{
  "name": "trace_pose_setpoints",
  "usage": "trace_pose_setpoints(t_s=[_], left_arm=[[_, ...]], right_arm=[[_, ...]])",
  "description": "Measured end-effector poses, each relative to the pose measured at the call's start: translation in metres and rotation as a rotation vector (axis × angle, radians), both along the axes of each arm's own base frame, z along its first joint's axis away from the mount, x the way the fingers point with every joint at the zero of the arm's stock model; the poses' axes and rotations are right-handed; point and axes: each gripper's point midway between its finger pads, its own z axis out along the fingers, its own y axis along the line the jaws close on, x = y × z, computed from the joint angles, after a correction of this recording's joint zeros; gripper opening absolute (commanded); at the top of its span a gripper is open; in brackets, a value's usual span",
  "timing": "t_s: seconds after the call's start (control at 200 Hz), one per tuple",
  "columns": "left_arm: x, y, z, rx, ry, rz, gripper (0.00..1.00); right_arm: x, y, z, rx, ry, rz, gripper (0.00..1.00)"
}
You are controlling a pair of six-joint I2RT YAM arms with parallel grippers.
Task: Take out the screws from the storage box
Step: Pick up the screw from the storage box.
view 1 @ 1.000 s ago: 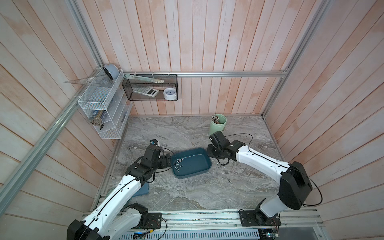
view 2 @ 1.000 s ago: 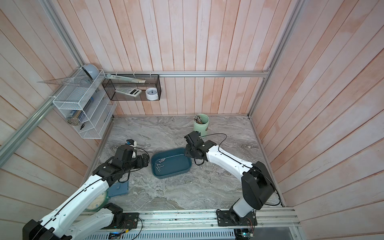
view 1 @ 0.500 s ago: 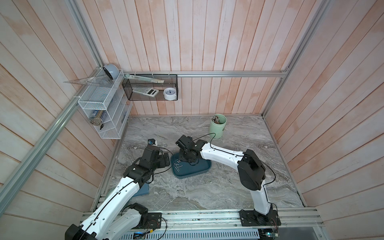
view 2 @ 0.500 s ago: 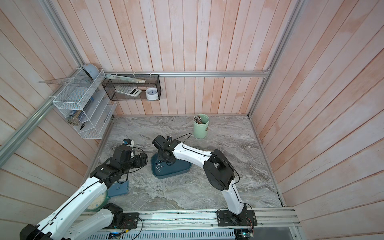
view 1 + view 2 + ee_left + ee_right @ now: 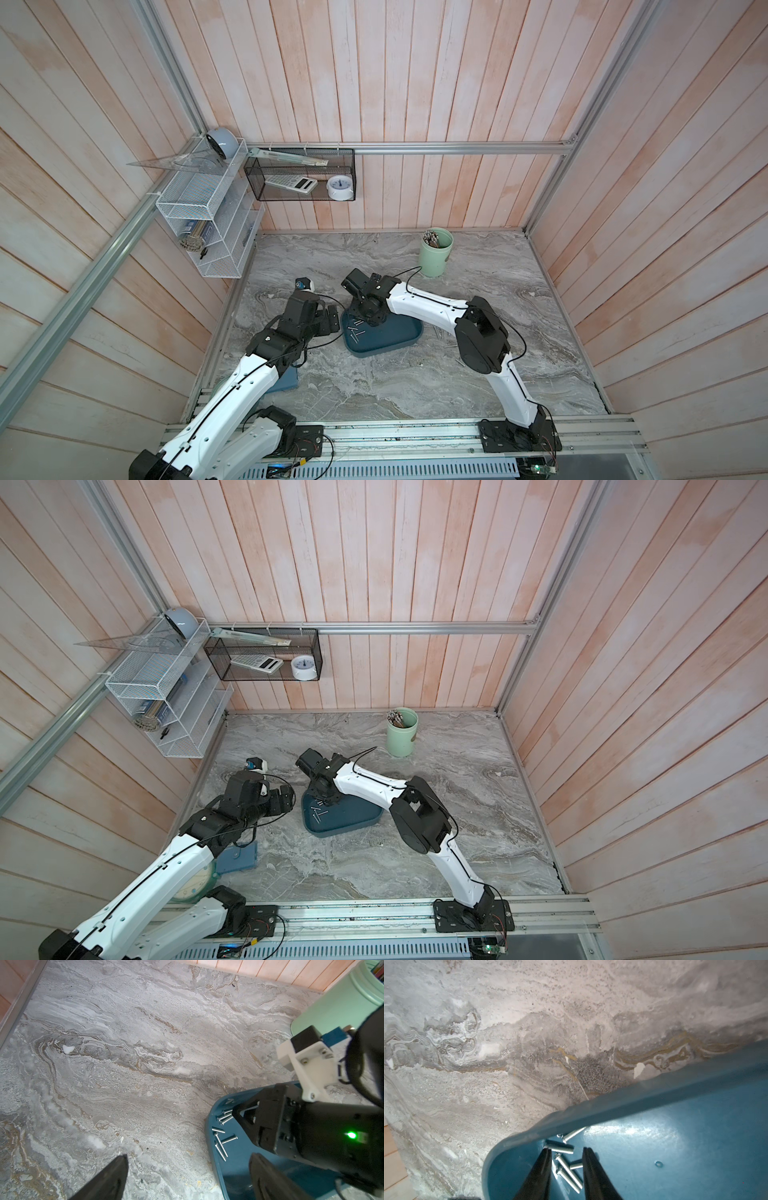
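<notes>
The fingers of my right gripper are open above the loose screws, so they should keep going down into the storage box's corner until they are around a screw, then close.
The dark teal storage box lies mid-table between my arms. Several silver screws lie in its left end, also seen in the left wrist view. A few more screws lie on the marble just right of the box. My right gripper reaches down into the box's far left corner. Its jaws stand a little apart, with loose screws lying between and beyond the fingertips, none clamped. My left gripper hovers wide open at the box's left wall, holding nothing.
A pale green cup of sticks stands near the back wall. A blue flat pad lies under my left arm. Wire shelves hang on the left wall.
My right arm swung from the box's right edge across to its far left corner and lowered into it, its jaws spreading slightly. The box stayed where it was. The left arm barely moved.
</notes>
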Motion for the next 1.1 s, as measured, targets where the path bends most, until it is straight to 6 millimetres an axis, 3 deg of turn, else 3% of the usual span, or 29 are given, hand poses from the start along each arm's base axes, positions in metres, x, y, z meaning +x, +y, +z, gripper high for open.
trace_pose_setpoints(t_s=[0.51,0.91,1.1], left_arm=[[0.0,0.004,0.003,0.01,-0.014,0.016,0.96],[0.0,0.004,0.003,0.01,-0.014,0.016,0.96],[0.0,0.004,0.003,0.01,-0.014,0.016,0.96]], right_arm=[[0.002,0.005,-0.031,-0.061,0.043,-0.008,0.32],[-0.003,-0.001,-0.039,-0.09,0.059,0.01,0.14],[-0.008,-0.008,-0.039,-0.089,0.054,0.018,0.12]])
